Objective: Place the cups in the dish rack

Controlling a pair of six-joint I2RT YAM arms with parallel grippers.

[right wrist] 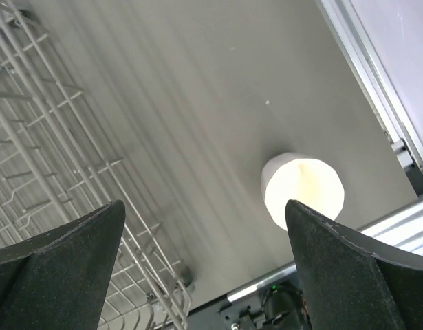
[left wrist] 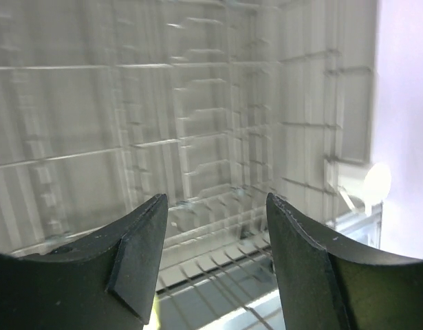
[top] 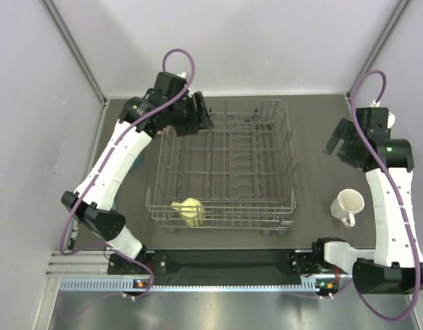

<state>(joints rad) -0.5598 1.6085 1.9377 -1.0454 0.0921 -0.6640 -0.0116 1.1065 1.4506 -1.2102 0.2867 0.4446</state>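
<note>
The blue mug is standing clear of the rack, so the robot's left gripper should stay open and go on toward the mug until its fingers straddle the mug's rack-side, then close.
The grey wire dish rack stands mid-table. A yellow mug lies in its near left corner. A white mug stands on the table to the right of the rack, and also shows in the right wrist view. My left gripper is open and empty above the rack's far left corner; its wrist view shows blurred rack wires. My right gripper is open and empty, high above the table beyond the white mug. The other mugs are mostly hidden.
A bit of blue shows beside the left arm, left of the rack. The rack's near right corner is in the right wrist view. A metal rail runs along the table's near edge.
</note>
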